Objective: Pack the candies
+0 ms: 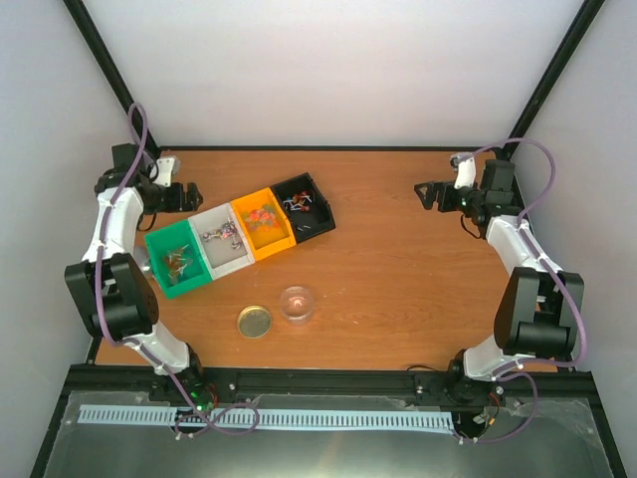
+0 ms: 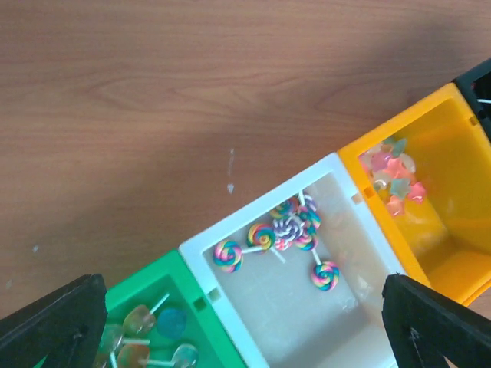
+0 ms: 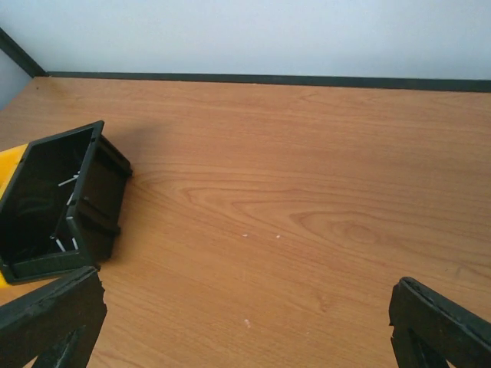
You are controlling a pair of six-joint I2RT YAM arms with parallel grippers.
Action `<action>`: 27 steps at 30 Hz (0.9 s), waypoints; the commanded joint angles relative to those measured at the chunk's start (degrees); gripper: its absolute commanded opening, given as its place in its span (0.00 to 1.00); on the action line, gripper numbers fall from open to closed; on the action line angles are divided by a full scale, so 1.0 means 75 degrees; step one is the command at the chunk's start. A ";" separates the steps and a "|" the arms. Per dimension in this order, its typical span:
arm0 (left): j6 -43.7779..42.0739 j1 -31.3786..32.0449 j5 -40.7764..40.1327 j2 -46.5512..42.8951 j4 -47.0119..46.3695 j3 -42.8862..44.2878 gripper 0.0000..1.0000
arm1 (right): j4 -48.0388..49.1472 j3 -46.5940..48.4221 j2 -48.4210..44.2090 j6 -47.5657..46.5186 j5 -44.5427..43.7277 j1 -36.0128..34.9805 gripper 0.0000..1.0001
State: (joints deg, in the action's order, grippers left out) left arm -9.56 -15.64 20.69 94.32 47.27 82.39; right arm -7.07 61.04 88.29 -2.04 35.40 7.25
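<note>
My left gripper keeps heading toward the silver scoop (image 1: 142, 260) until I grasp its handle, as the gripper is open and the scoop lies beside the green bin.
The candies lie in a row of four bins. Swirl lollipops (image 2: 295, 226) are in the white bin (image 2: 230, 307), pink and orange sweets (image 2: 391, 180) in the orange bin (image 2: 453, 138), and flat lollipops (image 2: 146, 337) in the green bin (image 2: 180, 280). The black bin (image 3: 100, 176) holds a few lollipops with white sticks. My left gripper (image 1: 187, 196) hangs open above the white and green bins, with nothing between its fingers (image 2: 54, 322). My right gripper (image 1: 426, 192) is open over bare table at the far right, well clear of the black bin, its fingers (image 3: 441, 326) empty.
A round gold lid (image 1: 255, 322) and a small clear jar (image 1: 297, 302) sit on the wooden table (image 1: 398, 269) in front of the bins. White walls and a black frame close the table's far edge and its sides.
</note>
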 commanded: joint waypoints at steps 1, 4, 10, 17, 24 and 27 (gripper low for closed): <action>0.0333 -0.0157 -0.0754 -0.0639 0.0396 -0.0134 1.00 | -0.0557 0.0435 -0.0054 0.0267 -0.0200 -0.0251 1.00; 0.0382 -0.0577 -0.0996 -0.0869 0.0801 -0.0255 1.00 | -0.0914 0.0736 0.0078 0.0325 -0.0156 -0.0360 1.00; 0.0716 -0.2000 -0.1534 -0.1241 0.1401 -0.0556 1.00 | -0.1139 0.1093 0.0153 0.0517 -0.0071 -0.0476 1.00; 0.1548 -0.2990 -0.2637 -0.1298 0.1570 -0.1240 1.00 | -0.1411 0.1407 0.0391 0.0543 0.0029 -0.0527 1.00; 0.2228 -0.3247 -0.2952 -0.1050 0.1353 -0.1825 0.99 | -0.1579 0.1436 0.0460 0.0504 0.0020 -0.0549 1.00; 0.2460 -0.3259 -0.2822 -0.0921 0.1125 -0.2048 0.94 | -0.1633 0.1457 0.0503 0.0520 0.0029 -0.0547 1.00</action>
State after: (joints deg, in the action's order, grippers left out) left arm 4.49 -39.55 0.16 86.37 57.74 68.14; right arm -18.20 70.37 91.24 1.45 35.20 3.68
